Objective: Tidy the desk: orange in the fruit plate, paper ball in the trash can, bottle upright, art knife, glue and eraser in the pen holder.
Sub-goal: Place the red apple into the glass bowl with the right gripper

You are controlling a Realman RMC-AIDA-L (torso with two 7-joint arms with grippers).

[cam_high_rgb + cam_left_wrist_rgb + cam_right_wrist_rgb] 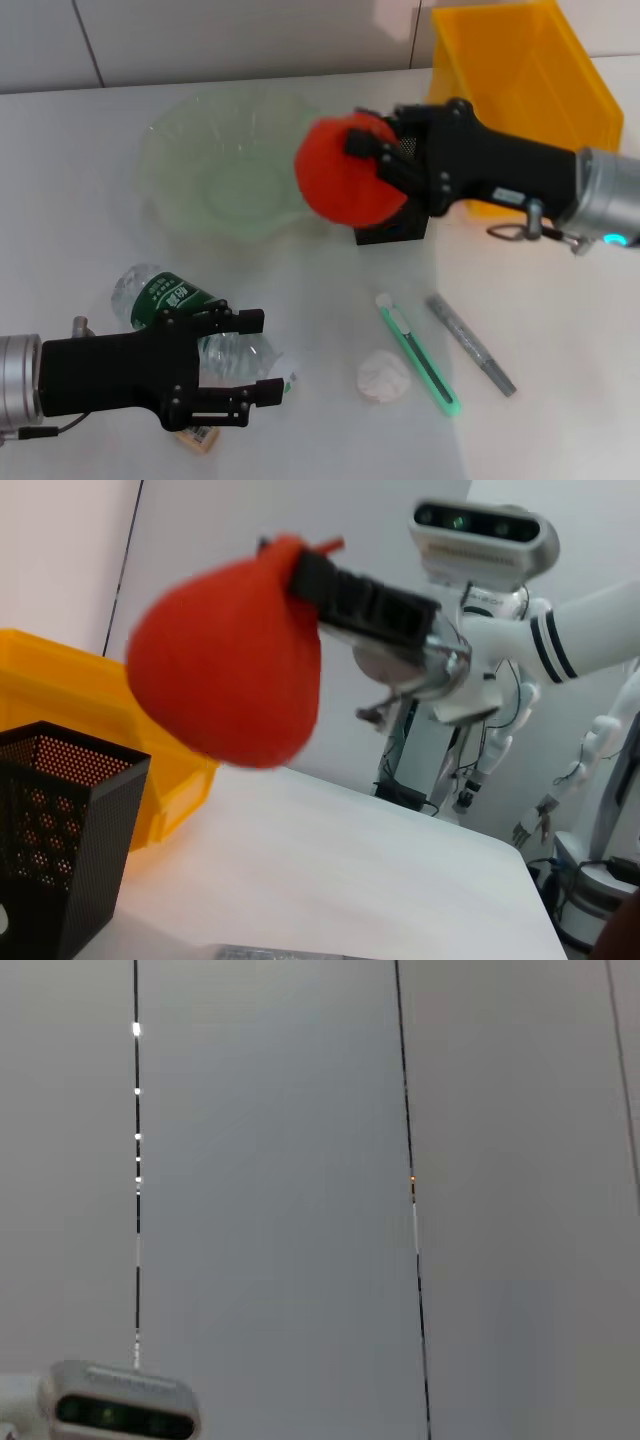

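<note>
I should keep my right gripper moving over the plate's middle [240, 185], as it has the red fruit [342, 182] hanging by its top beside the empty fruit plate, and let go of the red fruit there.
My right gripper [372, 160] is shut on the red fruit and holds it in the air at the right rim of the green fruit plate [215, 165], in front of the black mesh pen holder [395, 228]. The red fruit also shows in the left wrist view [225, 670]. My left gripper [258, 355] is open above the lying water bottle [170, 300] at the front left. The paper ball [383, 377], the green art knife [420, 355] and the grey glue stick [470, 343] lie on the table. The eraser [197, 437] lies under my left gripper.
A yellow bin [525, 80] stands at the back right, behind the right arm. The pen holder [55, 830] and the yellow bin [60, 710] show in the left wrist view. The right wrist view shows a wall and my left arm's wrist camera.
</note>
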